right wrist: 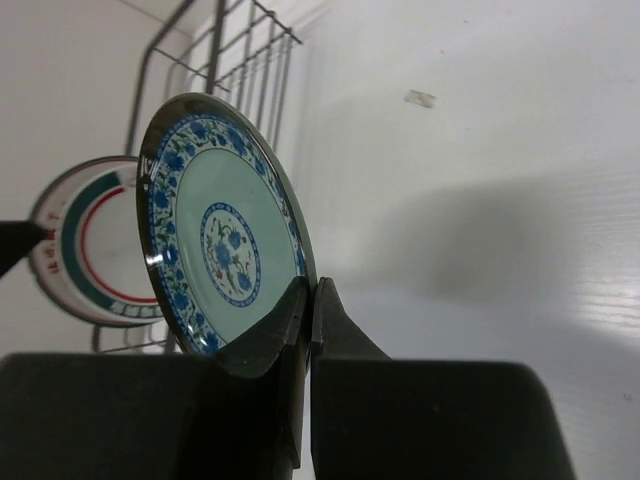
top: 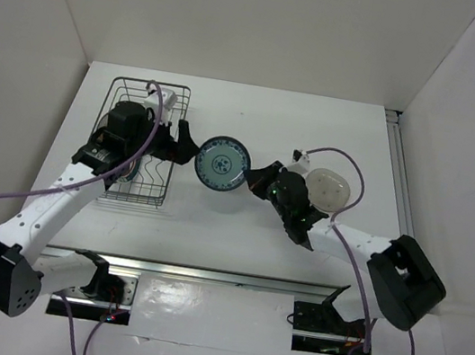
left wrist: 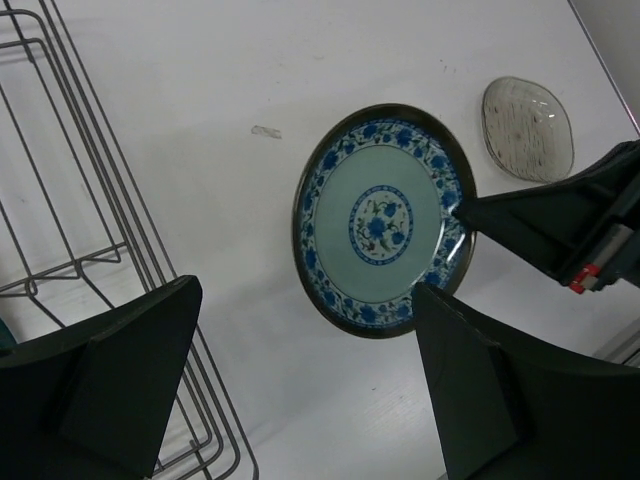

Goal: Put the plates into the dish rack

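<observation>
The teal plate's rim [top: 245, 169] is held by my right gripper, and my open left gripper is the one at the dish rack, so my left gripper should grab the opposite rim [top: 199, 158] before loading the plate.
The small teal plate [top: 221, 164] with blue flowers faces up between the two arms, right of the dish rack [top: 137, 181]. My right gripper [top: 254, 178] is shut on its right rim. In the right wrist view the fingers [right wrist: 308, 295] pinch the edge of that plate [right wrist: 215, 230]. Behind it, a white plate [right wrist: 85, 245] with red and dark rings stands by the rack wires [right wrist: 230, 50]. My left gripper [top: 187, 144] hangs open just left of the teal plate. In the left wrist view the plate [left wrist: 380, 220] lies beyond the open gripper [left wrist: 305, 290], which holds nothing.
A clear glassy dish [top: 326, 191] lies on the table beside the right wrist and also shows in the left wrist view [left wrist: 527, 128]. Rack wires [left wrist: 90, 200] run close along the left finger. Purple cables loop over both arms.
</observation>
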You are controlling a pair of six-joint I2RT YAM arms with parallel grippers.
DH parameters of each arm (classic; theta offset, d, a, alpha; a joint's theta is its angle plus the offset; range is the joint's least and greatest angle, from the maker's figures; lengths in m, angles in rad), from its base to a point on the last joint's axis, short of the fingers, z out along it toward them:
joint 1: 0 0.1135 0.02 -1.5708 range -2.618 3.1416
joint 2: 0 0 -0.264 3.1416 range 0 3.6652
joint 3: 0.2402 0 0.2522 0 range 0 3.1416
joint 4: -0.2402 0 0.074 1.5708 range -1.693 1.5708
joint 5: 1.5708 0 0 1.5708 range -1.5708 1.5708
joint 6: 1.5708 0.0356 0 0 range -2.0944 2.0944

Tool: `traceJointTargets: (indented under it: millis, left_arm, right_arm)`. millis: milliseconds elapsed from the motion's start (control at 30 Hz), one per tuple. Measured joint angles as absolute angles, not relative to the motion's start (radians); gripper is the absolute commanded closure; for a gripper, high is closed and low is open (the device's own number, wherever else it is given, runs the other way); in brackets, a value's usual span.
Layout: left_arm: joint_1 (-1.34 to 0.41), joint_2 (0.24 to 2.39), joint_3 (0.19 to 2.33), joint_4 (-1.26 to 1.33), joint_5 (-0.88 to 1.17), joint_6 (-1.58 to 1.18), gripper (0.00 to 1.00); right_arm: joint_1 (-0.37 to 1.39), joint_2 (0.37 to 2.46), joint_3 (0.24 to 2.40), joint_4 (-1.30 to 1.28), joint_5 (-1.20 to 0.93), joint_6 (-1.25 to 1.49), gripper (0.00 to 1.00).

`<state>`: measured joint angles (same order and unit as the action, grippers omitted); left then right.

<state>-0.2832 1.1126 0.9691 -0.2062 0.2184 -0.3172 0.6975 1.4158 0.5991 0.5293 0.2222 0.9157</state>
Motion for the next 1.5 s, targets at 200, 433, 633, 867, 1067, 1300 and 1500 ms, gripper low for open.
traceJointTargets:
  millis: [200, 433, 633, 867, 1067, 1300, 1500]
  left_arm:
    - [-0.283, 1.171, 0.990, -0.204, 0.264, -0.319, 0.00]
    - [-0.283, 1.231, 1.003, -0.205, 0.314, -0.321, 0.02]
    - [-0.283, 1.284, 1.024, -0.205, 0.429, -0.340, 0.88]
    - [-0.282, 1.283, 1.043, -0.207, 0.482, -0.344, 1.00]
    - [-0.284, 1.137, 1.043, -0.286, 0.258, -0.304, 1.00]
    - [-0.283, 0.733, 0.887, -0.183, -0.139, -0.147, 0.98]
    - [-0.283, 0.747, 0.806, -0.128, -0.353, -0.029, 1.00]
  right_arm:
    - [0.697, 1.280, 0.552, 0.528, 0.188, 0.905, 1.00]
    - [0.697, 1.220, 0.546, 0.532, 0.125, 0.901, 1.00]
    - [0.697, 1.227, 0.546, 0.543, 0.071, 0.904, 1.00]
    - [0.693, 1.240, 0.535, 0.559, 0.053, 0.911, 0.23]
    - [0.693, 1.240, 0.535, 0.562, 0.051, 0.900, 0.00]
    - [0.693, 1.256, 0.535, 0.559, 0.029, 0.883, 0.00]
    - [0.688, 1.283, 0.536, 0.545, -0.013, 0.860, 0.00]
